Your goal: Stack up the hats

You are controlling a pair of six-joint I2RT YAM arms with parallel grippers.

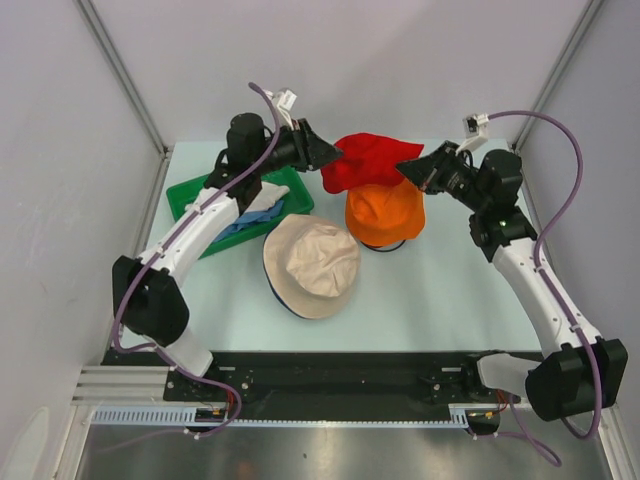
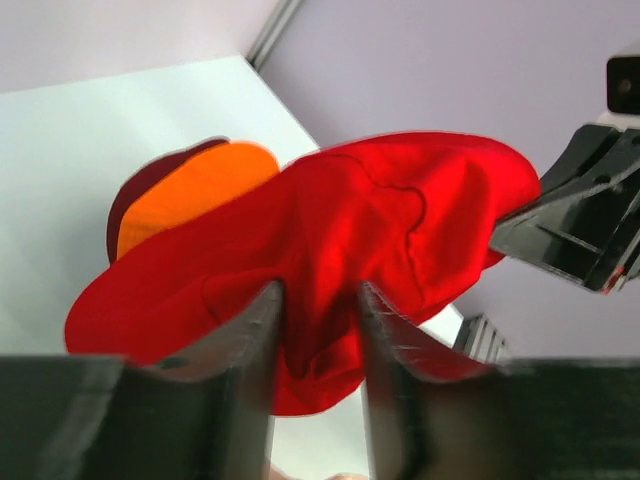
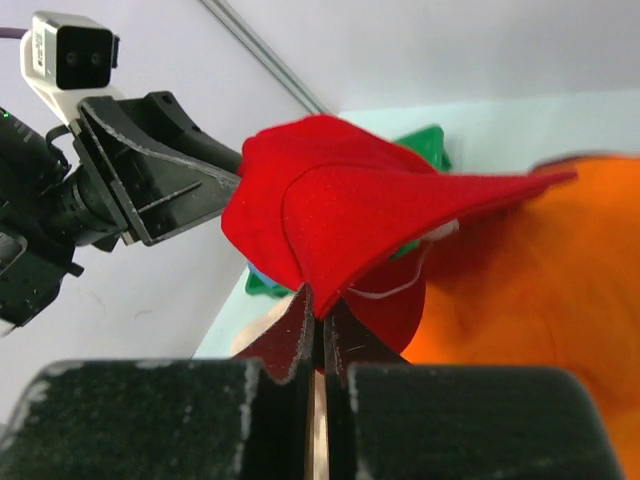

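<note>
The red hat's crown [image 1: 338,172] is bunched up in my left gripper. Next, I put the red hat down over the orange hat [image 1: 385,215] and grip the red hat's brim by its edge.
A red hat [image 1: 365,160] hangs in the air between both grippers at the back of the table. My left gripper [image 1: 335,153] is shut on its crown, with cloth bunched between the fingers [image 2: 320,300]. My right gripper [image 1: 408,168] is shut on its right brim [image 3: 322,295]. An orange hat [image 1: 385,213] lies just below and in front of the red hat, on a maroon hat whose edge shows in the left wrist view [image 2: 135,190]. A beige hat [image 1: 312,265] lies on a navy one [image 1: 285,298] at the middle. A light blue hat [image 1: 245,222] sits in the tray.
A green plastic tray [image 1: 190,195] stands at the back left under my left arm. White walls with metal rails close the table on the left, right and back.
</note>
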